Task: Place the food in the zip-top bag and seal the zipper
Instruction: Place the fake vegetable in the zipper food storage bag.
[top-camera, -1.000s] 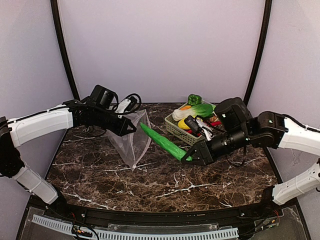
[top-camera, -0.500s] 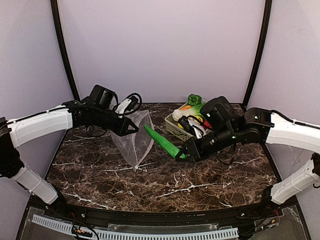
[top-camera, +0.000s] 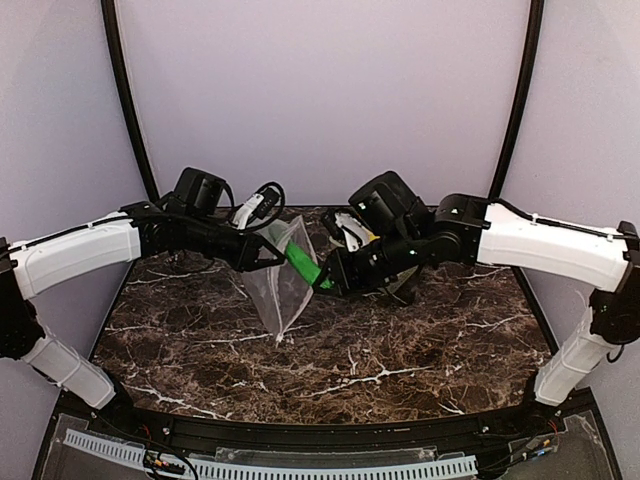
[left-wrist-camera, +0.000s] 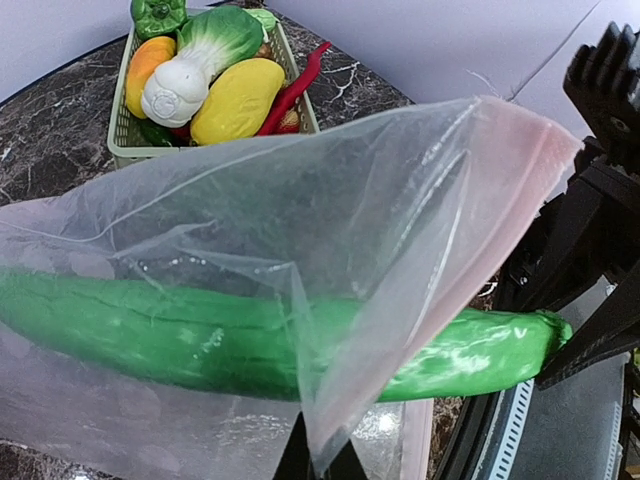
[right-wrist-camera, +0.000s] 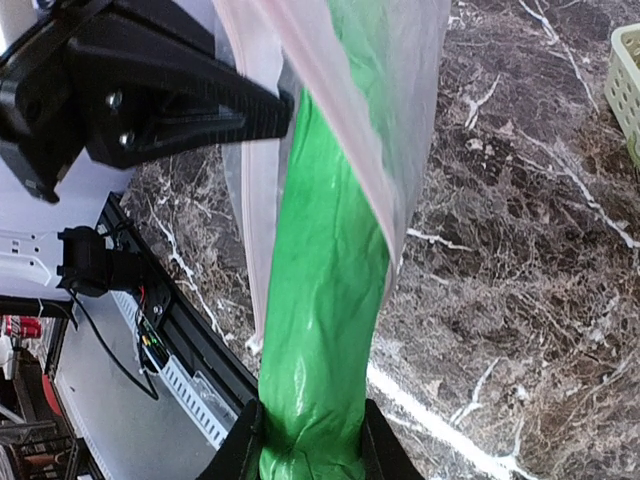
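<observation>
The cucumber's front half (left-wrist-camera: 195, 335) is lying lengthwise in the open bag. My right gripper should keep pushing until the cucumber's butt end is past the bag's pink zipper strip (left-wrist-camera: 455, 290), and then let go.
The clear zip-top bag (top-camera: 281, 288) hangs above the table, mouth toward the right. My left gripper (top-camera: 274, 257) is shut on its upper mouth edge; in the left wrist view the pinched film (left-wrist-camera: 322, 440) rises from my fingertips. The pink zipper strip (left-wrist-camera: 520, 190) runs down the mouth edge. My right gripper (top-camera: 330, 284) is shut on the butt end of a green cucumber (top-camera: 302, 264), whose front half lies inside the bag (left-wrist-camera: 160, 335). In the right wrist view the cucumber (right-wrist-camera: 325, 290) runs from my fingers (right-wrist-camera: 244, 440) up into the bag (right-wrist-camera: 400, 120).
The pale green basket (left-wrist-camera: 125, 125) stands at the back right, mostly hidden behind my right arm in the top view. It holds bok choy (left-wrist-camera: 205, 55), yellow pieces (left-wrist-camera: 238, 100), a red chili (left-wrist-camera: 300, 85) and a green pepper (left-wrist-camera: 157, 14). Black cables (top-camera: 262, 200) lie behind the left gripper.
My right gripper has moved left and back with the cucumber, pushing its tip into the bag's mouth. My left gripper has held the bag's edge almost still.
</observation>
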